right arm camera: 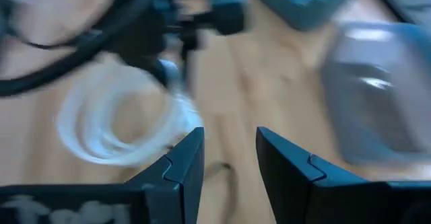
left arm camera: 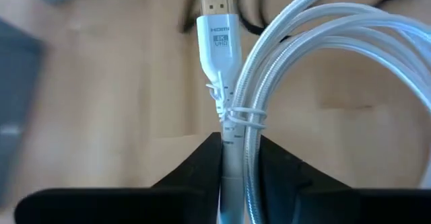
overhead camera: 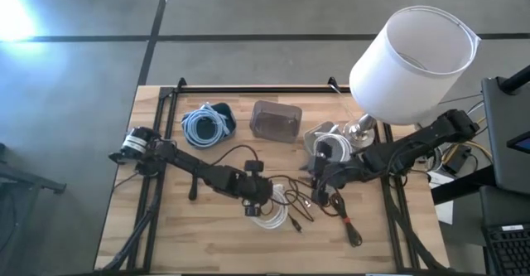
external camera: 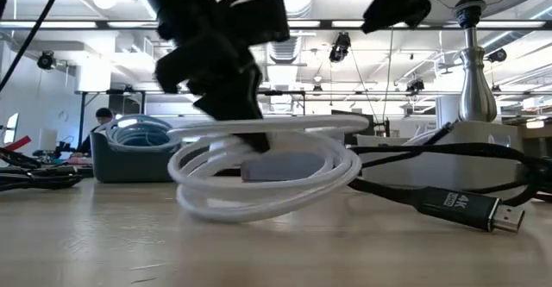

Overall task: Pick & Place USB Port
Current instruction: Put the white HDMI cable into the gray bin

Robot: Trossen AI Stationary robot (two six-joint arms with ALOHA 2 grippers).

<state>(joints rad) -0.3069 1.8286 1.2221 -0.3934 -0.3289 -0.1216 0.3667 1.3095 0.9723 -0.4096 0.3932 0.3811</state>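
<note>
The robot's left gripper is pinching the coil's tied strands (left arm camera: pixel 246 116), which leaves its loops (left arm camera: pixel 289 51) free for the robot's open right gripper. The robot should go on lifting until the right gripper closes there.
A white braided cable coil (overhead camera: pixel 272 214) with a white HDMI plug (left arm camera: pixel 217 23) hangs above the table's middle near side. In the low view the coil (external camera: pixel 276 168) shows tilted. My left gripper (left arm camera: pixel 237 150) is shut on the coil's bundled strands and stands over the coil's left part (overhead camera: pixel 255 208). My right gripper (right arm camera: pixel 229 153) is open. It hovers to the right of the coil (overhead camera: pixel 318 176), above black cables (overhead camera: pixel 319 201), and points toward the coil (right arm camera: pixel 111 126) without touching anything. My left gripper pinches the coil's bundled strands (left arm camera: pixel 236 133) between its two fingers (left arm camera: pixel 195 163), just behind the thin tie and the plug's neck. The fingers (external camera: pixel 246 106) come from above, slanting down. The coil hangs tilted, its lower loops (external camera: pixel 220 209) just above the table.
A black HDMI cable with its plug (external camera: pixel 470 208) lies right of the coil. At the far side stand a blue bin of coiled cable (overhead camera: pixel 207 123) and a grey translucent box (overhead camera: pixel 276 120). A lamp with a white shade (overhead camera: pixel 412 60) stands at the far right, its metal base (external camera: pixel 476 71) behind the cables.
</note>
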